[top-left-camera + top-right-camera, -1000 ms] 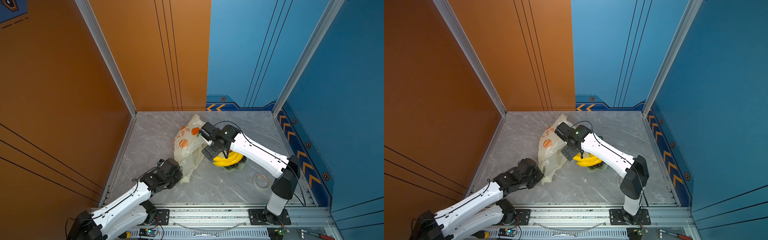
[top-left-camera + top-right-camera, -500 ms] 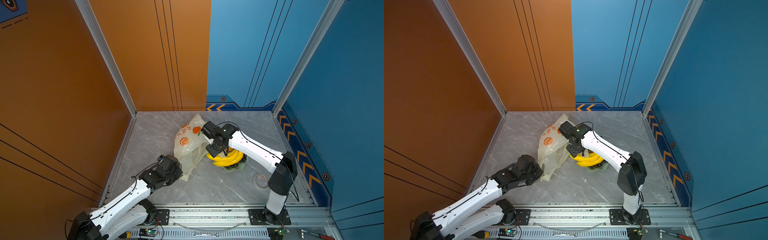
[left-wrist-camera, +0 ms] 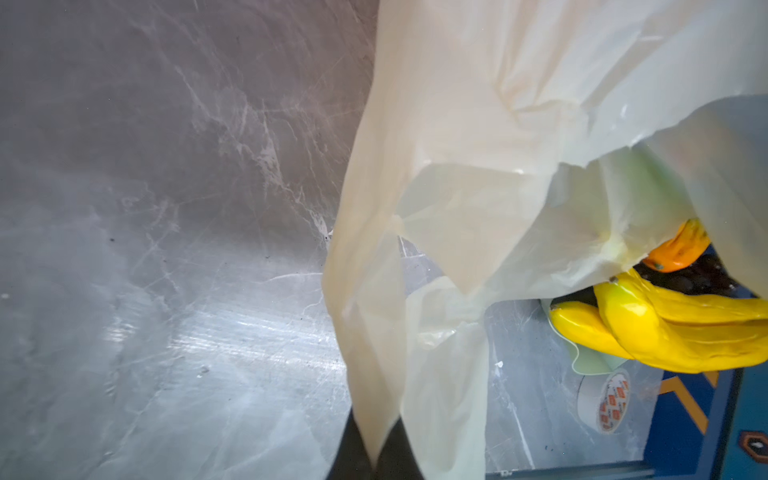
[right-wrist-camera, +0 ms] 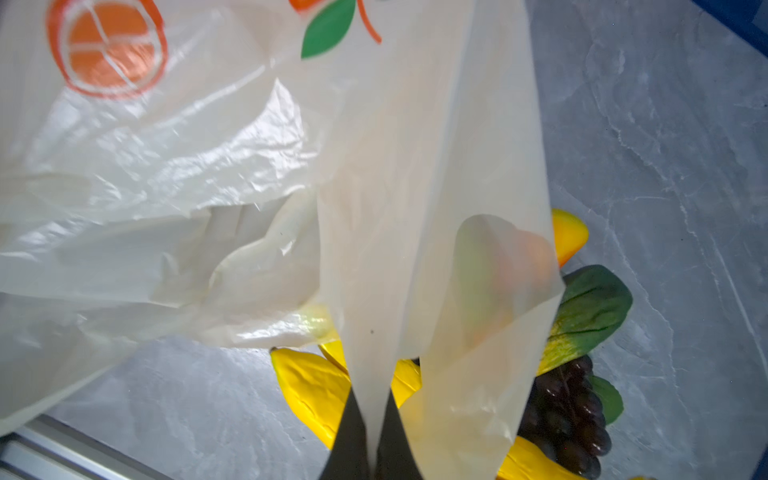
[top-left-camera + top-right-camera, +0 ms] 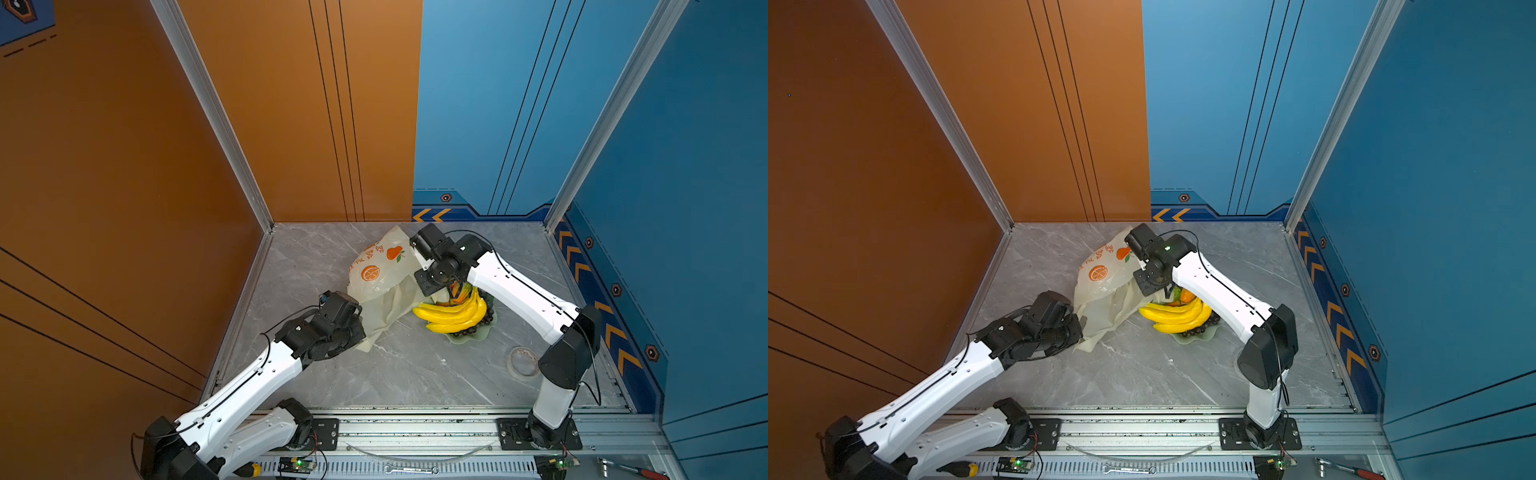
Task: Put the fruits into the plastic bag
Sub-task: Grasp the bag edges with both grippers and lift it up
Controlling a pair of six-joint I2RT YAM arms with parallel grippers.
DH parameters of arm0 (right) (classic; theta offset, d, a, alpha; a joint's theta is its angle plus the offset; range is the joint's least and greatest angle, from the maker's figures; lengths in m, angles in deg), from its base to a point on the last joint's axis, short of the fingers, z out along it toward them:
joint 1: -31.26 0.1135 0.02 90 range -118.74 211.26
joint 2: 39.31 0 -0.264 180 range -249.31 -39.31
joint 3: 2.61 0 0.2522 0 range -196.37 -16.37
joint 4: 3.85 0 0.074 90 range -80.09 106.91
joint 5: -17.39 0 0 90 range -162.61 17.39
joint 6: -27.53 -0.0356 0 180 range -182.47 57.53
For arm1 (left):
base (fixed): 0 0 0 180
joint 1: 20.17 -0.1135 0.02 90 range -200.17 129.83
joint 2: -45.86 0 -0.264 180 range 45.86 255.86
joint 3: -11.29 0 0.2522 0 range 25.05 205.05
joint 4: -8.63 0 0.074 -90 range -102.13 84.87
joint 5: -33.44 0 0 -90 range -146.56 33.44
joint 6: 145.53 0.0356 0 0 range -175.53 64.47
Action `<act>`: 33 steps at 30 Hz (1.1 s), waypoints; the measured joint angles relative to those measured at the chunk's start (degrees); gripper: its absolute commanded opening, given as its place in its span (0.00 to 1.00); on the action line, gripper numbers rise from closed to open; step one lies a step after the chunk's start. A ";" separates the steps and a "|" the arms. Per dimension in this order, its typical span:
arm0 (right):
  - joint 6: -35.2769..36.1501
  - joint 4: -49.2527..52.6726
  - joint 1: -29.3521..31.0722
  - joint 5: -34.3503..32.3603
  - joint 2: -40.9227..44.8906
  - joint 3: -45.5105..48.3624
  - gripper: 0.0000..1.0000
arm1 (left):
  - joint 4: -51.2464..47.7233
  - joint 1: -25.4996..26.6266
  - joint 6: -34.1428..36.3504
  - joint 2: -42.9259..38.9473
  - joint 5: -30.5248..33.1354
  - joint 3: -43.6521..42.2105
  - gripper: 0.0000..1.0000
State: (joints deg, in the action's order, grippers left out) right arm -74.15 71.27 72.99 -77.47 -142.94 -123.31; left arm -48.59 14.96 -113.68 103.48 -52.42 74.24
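Note:
My left gripper and my right gripper should raise the bag (image 5: 380,262) high and pull it wide open before loading fruits, because the plastic bag's opening (image 5: 390,310) hangs in folds.
The crinkly cream plastic bag (image 5: 376,286) (image 5: 1100,291) lies on the grey floor between both arms. My left gripper (image 3: 376,453) is shut on a handle strip of the bag (image 3: 457,166) at its near corner (image 5: 365,336). My right gripper (image 4: 374,449) is shut on another strip of the bag (image 4: 395,208), above the fruits. A yellow banana bunch (image 5: 453,316) (image 5: 1177,318) (image 3: 665,328) (image 4: 311,386) lies on a pale green dish (image 5: 469,338) (image 3: 590,359) with dark purple grapes (image 4: 565,419) and an orange-green fruit (image 3: 677,249) (image 4: 567,237).
A roll of tape (image 5: 521,361) (image 3: 609,401) lies on the floor right of the dish, near the right arm's elbow. Orange and blue walls enclose the floor. A wrench (image 5: 411,469) and a ratchet (image 5: 623,468) rest on the front rail.
My right gripper has gone from open to shut on the bag's strip, shifting slightly back over the dish. The left arm has kept its grip and moved up.

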 measured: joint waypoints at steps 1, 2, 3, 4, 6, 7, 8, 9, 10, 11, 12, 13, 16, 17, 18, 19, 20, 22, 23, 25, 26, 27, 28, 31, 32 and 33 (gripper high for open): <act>-0.74 -0.92 -0.46 0.96 0.55 -0.92 0.00 | -1.46 0.00 1.46 0.76 0.50 1.95 0.00; -1.49 -1.64 -1.20 2.10 1.07 -1.62 0.00 | -2.91 0.00 2.75 1.42 1.09 3.82 0.00; -2.45 -2.75 -1.92 3.39 1.77 -2.32 0.00 | -4.35 0.00 4.09 2.05 1.90 5.81 0.00; -3.45 -3.91 -2.73 4.72 2.47 -2.78 0.00 | -6.25 0.00 5.40 2.67 2.82 8.02 0.00; -5.70 -6.05 -4.57 7.30 3.98 -3.30 0.00 | -9.42 0.00 7.74 3.58 4.92 12.61 0.00; -6.88 -7.02 -5.51 8.50 4.61 -3.43 0.00 | -10.58 0.00 8.87 3.78 5.97 14.64 0.00; -7.98 -7.78 -6.34 9.66 5.11 -3.52 0.00 | -11.67 -0.07 9.90 3.91 6.99 16.74 0.00; -9.18 -8.61 -7.21 10.86 5.53 -3.58 0.00 | -12.76 -0.39 11.04 4.15 7.78 18.84 0.00; -10.16 -9.44 -7.96 11.80 5.68 -3.67 0.00 | -13.64 -1.01 12.20 4.52 8.35 20.74 0.00; -10.97 -10.03 -8.46 12.50 5.66 -3.78 0.00 | -14.56 -2.19 13.27 5.20 8.52 22.53 0.00; -11.89 -10.51 -8.90 13.05 5.31 -4.17 0.00 | -15.19 -3.91 14.27 6.27 8.41 24.28 0.00; -12.63 -10.84 -9.22 13.73 4.48 -5.07 0.00 | -15.69 -6.08 15.06 7.72 8.02 25.81 0.00; -13.94 -11.56 -9.57 14.49 -1.18 -12.41 0.00 | -18.08 -13.07 17.59 15.56 5.79 33.66 0.00; -14.12 -11.89 -9.55 14.60 -3.65 -15.87 0.00 | -18.73 -14.58 18.51 18.99 5.40 37.40 0.00; -14.14 -12.02 -9.55 14.64 -7.04 -21.00 0.00 | -19.71 -15.63 19.63 23.10 4.94 43.01 0.00; -14.12 -12.52 -9.55 14.60 -10.32 -26.25 0.00 | -19.80 -16.11 20.85 26.73 4.70 48.52 0.00; -14.12 -12.63 -9.55 14.45 -13.84 -32.24 0.00 | -20.35 -16.24 21.90 30.88 4.44 56.11 0.00; -14.03 -15.04 -9.46 14.25 -19.89 -43.25 0.00 | -20.11 -15.91 24.24 37.83 4.42 71.25 0.00; -13.99 -16.55 -9.38 14.12 -20.81 -45.22 0.00 | -19.71 -15.43 25.66 40.37 4.85 78.01 0.00; -13.38 -20.44 -9.05 14.14 -20.46 -46.42 0.00 | -18.93 -12.81 29.53 43.67 7.76 90.16 0.00; -12.76 -22.40 -8.72 14.14 -19.47 -45.97 0.00 | -18.43 -10.25 32.48 44.15 10.38 94.36 0.00; -11.72 -24.70 -8.22 14.21 -17.66 -44.63 0.00 | -17.49 -6.82 35.91 43.91 13.31 96.96 0.00; -10.67 -26.23 -7.56 14.29 -15.54 -42.95 0.00 | -15.76 -1.90 40.22 42.60 16.70 97.81 0.00; -7.54 -31.21 -5.46 14.40 -6.12 -32.72 0.00 | -4.37 12.04 52.96 32.76 26.01 82.58 0.00; -7.10 -32.63 -4.98 14.34 -3.02 -28.76 0.00 | -1.05 14.86 55.41 29.07 28.30 75.38 0.00; -6.82 -34.12 -4.81 14.05 0.63 -23.58 0.00 | 1.36 15.74 55.93 25.59 29.97 68.28 0.00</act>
State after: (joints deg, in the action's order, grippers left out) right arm -80.97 37.15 68.19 -63.41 -142.31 -146.89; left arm -47.23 30.70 -57.75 129.08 -22.45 142.53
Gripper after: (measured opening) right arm 0.047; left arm 0.045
